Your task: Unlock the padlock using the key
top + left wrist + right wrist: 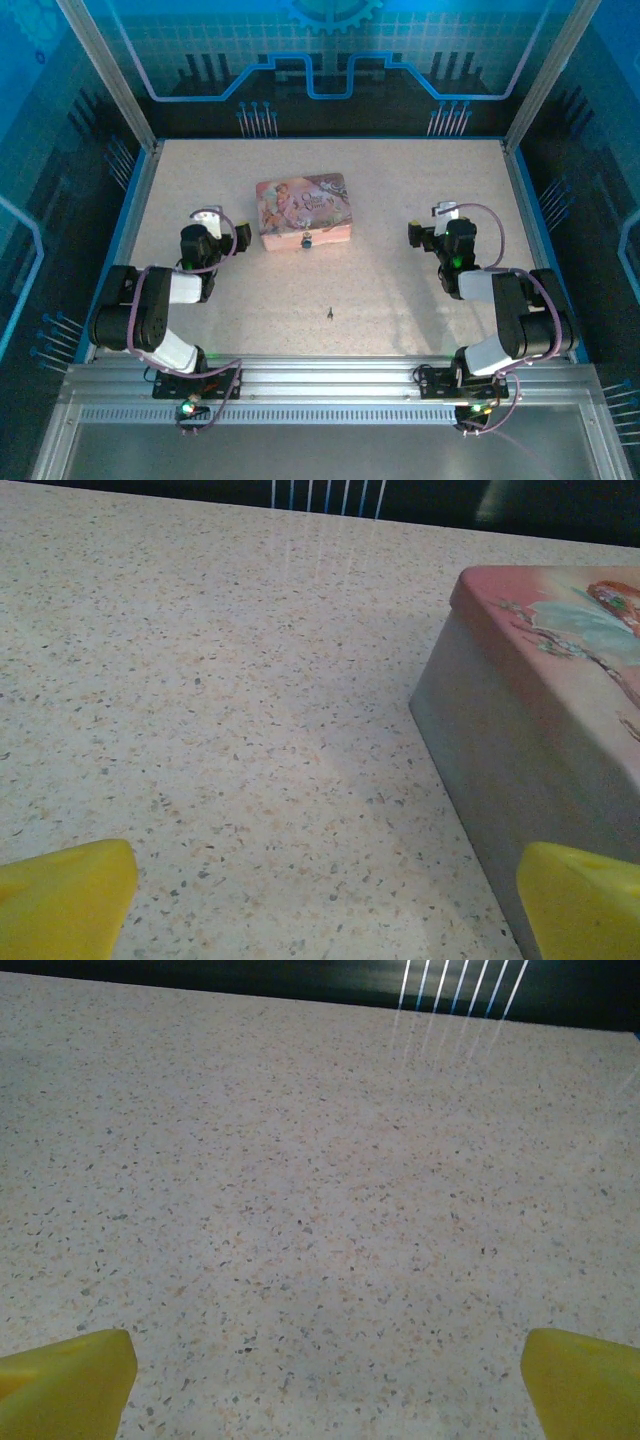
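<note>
My right gripper is open and should keep moving toward the key, which lies clear [330, 313] of the pink box, until its fingers are around the key and can close.
A tiny padlock [307, 241] hangs at the front face of the pink picture box [303, 212] in the middle of the table. The key [330, 313], a small dark sliver, lies on the speckled tabletop nearer the arms, apart from both grippers. My left gripper [207, 222] sits left of the box, open, its yellow fingertips [65, 895] wide apart over bare table with the box's side wall [520, 770] at the right. My right gripper [440, 222] rests at the right, open, yellow fingertips [66, 1380] spread over bare tabletop.
The speckled table [400, 290] is bounded by a metal frame and blue-lit walls on the left, right and back. An aluminium rail [330, 380] carries the arm bases at the near edge. Purple cables loop over both arms.
</note>
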Robot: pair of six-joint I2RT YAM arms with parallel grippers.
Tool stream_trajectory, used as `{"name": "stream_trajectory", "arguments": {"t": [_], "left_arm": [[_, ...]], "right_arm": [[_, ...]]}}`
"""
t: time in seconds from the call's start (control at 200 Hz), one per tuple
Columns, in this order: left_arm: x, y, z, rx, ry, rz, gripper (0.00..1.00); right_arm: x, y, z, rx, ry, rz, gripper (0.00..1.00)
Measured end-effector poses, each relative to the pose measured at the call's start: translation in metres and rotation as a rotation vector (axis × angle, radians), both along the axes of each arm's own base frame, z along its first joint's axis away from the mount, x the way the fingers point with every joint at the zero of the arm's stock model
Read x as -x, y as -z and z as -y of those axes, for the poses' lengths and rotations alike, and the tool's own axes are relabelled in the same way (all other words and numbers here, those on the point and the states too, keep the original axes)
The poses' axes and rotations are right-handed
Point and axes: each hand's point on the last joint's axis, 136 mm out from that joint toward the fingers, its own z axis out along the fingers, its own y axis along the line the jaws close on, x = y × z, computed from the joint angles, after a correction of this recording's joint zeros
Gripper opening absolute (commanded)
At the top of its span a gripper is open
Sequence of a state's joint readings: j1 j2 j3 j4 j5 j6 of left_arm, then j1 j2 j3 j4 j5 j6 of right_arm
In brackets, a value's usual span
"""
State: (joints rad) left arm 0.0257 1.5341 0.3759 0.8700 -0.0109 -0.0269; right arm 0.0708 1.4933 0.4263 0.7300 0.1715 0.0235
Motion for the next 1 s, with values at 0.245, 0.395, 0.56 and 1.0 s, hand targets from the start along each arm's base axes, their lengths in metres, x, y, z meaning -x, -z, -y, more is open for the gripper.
{"name": "stream_trajectory", "arguments": {"t": [0.245,0.395,0.56,1.0], "left_arm": [[0.008,-0.058,-0.004,0.015,-0.026,0.097,0.99],[0.009,-0.107,-0.003,0.143,-0.060,0.128,0.99],[0.004,-0.160,0.011,0.317,-0.027,0.103,0.99],[0.048,-0.117,0.112,0.649,0.217,-0.234,0.99]], "right_arm": [[-0.002,-0.051,0.003,-0.035,0.024,0.002,1.00],[0.005,-0.101,-0.007,-0.124,0.019,0.011,0.97],[0.032,-0.115,-0.062,-0.279,-0.071,-0.100,0.87],[0.183,-0.004,-0.232,-0.351,-0.327,-0.768,0.74]]}}
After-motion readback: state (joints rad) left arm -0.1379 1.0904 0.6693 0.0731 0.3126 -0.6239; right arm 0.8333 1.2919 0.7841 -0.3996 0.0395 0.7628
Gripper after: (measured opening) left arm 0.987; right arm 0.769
